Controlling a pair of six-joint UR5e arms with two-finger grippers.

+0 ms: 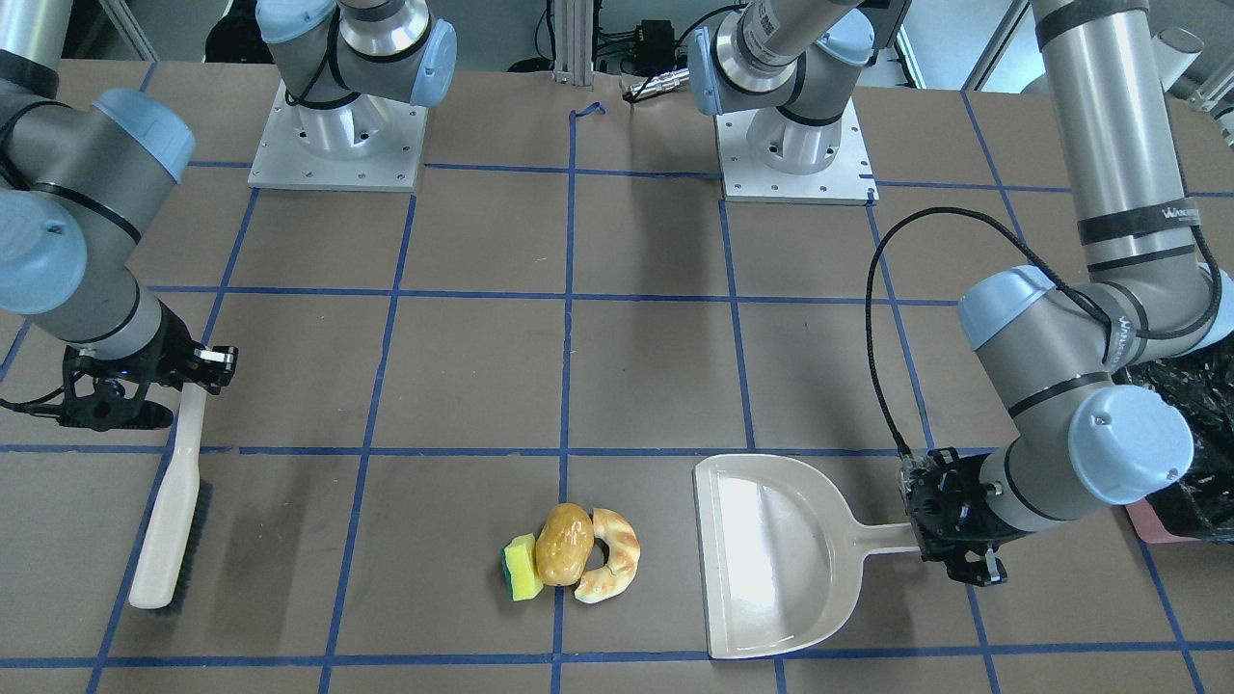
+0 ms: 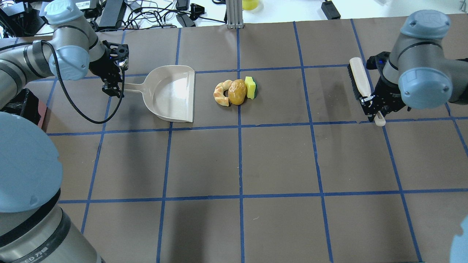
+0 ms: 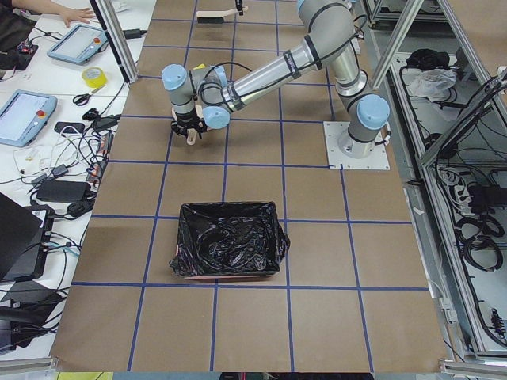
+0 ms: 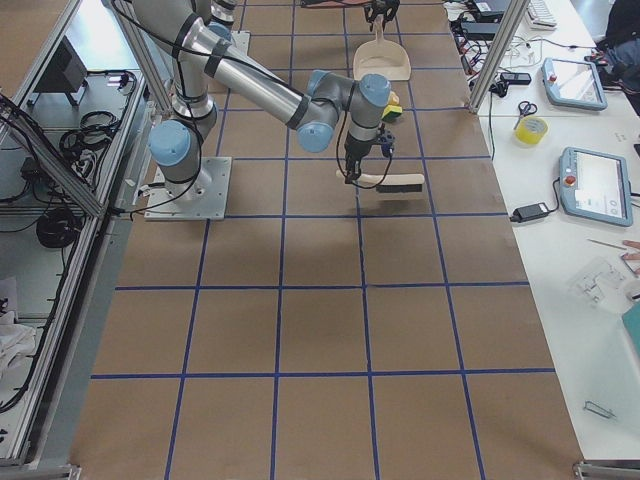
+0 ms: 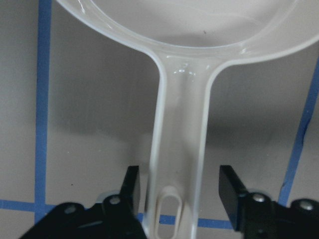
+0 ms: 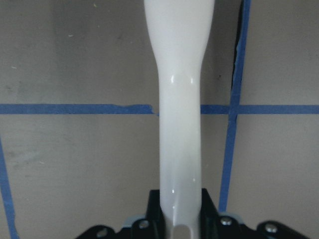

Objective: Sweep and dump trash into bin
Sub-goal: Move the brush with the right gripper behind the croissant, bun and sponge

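A raised rim [image 1: 841,498] goes in a curve around the dustpan's wide bottom, so the beige dustpan [image 1: 777,565] will keep all the trash in it when the robot carries the dustpan.
The trash lies together at mid-table: a yellow sponge [image 1: 522,569], a golden-brown potato [image 1: 564,545] and a tan croissant piece [image 1: 614,569]. A beige dustpan [image 1: 771,559] lies flat beside them with its mouth towards them. My left gripper [image 1: 950,540] is open, with its fingers [image 5: 230,186] either side of the dustpan handle [image 5: 180,149]. My right gripper [image 1: 207,371] is shut on the handle [image 6: 180,124] of a white brush [image 1: 174,520], holding it above the table. The bin [image 3: 273,237], lined with black plastic, stands beyond my left arm.
The brown table is marked with a blue tape grid [image 2: 239,160]. Both arm bases [image 1: 337,145] stand at the robot's edge. The bin's corner [image 1: 1191,386] shows behind my left wrist. Cables and tablets lie off the table's far side [image 3: 71,43].
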